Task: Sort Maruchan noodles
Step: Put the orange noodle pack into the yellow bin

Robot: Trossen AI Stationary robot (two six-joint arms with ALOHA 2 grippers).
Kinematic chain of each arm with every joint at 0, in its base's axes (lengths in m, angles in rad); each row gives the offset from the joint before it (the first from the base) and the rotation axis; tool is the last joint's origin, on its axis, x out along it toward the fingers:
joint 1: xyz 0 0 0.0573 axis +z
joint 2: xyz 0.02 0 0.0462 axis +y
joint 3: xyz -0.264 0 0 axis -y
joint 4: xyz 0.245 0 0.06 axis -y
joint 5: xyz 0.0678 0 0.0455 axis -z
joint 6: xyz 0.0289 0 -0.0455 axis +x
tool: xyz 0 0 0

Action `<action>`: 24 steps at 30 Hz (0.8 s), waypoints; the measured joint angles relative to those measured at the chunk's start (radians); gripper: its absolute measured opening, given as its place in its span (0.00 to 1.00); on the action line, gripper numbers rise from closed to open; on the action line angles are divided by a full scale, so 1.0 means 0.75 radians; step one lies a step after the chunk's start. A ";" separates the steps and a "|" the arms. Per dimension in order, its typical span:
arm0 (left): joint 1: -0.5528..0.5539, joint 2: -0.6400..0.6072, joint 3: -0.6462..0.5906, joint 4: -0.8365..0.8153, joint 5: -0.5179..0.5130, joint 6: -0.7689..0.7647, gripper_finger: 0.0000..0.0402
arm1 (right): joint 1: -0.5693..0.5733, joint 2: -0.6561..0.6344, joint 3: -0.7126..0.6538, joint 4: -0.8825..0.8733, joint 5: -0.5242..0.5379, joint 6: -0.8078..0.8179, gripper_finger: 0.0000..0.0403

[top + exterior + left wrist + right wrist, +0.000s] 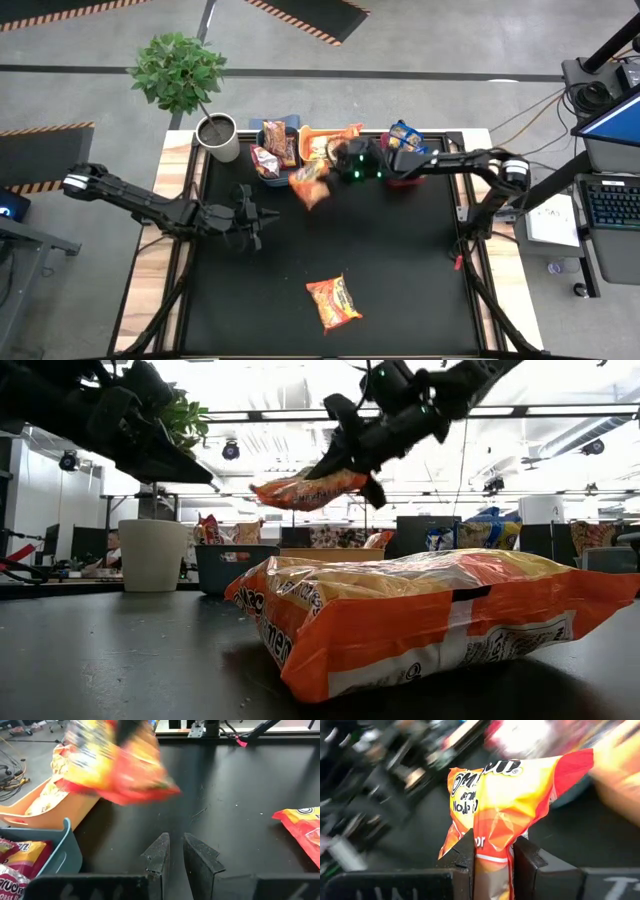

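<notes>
The orange packet (309, 187) hangs higher than the orange-yellow bin's rim and matches the bin's packets. My right gripper should carry on going there and let go inside the bin.
An orange noodle packet (310, 186) hangs in the air near the bins, held by my right gripper (332, 170), which reaches in from the table's right. Another orange packet (333, 302) lies flat on the black mat near the near edge, filling the low view (430, 620). Dark red packets (270, 148) sit in the blue bin (262, 180). Blue packets (405, 134) sit in the red bin at the far right. My left gripper (255, 215) hovers over the mat left of centre, holding nothing, its fingers (160, 855) a narrow gap apart. My right gripper (493, 850) pinches the orange packet by one end (492, 862) between its two fingers. The fingers come slanting down from the table's right. The packet is lifted clear of the table, and its free end (275, 490) points toward the table's left, roughly level.
Three bins stand in a row at the far edge: blue, an orange-yellow one (312, 132) and the red one (400, 182). A potted plant (217, 135) stands at the far left corner. The mat (400, 270) is bare around the lying packet.
</notes>
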 joint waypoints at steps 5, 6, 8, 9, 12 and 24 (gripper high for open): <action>0.001 0.000 0.000 0.002 0.000 -0.001 0.09 | -0.067 -0.008 0.284 -0.460 0.349 -0.148 0.17; 0.001 0.000 0.000 0.003 0.000 -0.002 0.09 | -0.079 0.008 0.347 -0.539 0.430 -0.171 0.17; 0.001 0.001 0.000 0.005 -0.001 -0.003 0.09 | -0.114 0.051 0.470 -0.689 0.559 -0.205 0.17; 0.001 0.001 0.000 0.006 -0.001 -0.003 0.09 | -0.133 0.076 0.524 -0.766 0.608 -0.215 0.17; 0.001 0.001 0.000 0.005 -0.001 -0.003 0.09 | -0.195 0.164 0.667 -0.919 0.654 -0.216 0.17; 0.001 0.001 -0.001 0.006 -0.001 -0.003 0.09 | -0.289 0.516 0.947 -0.973 0.569 -0.172 0.17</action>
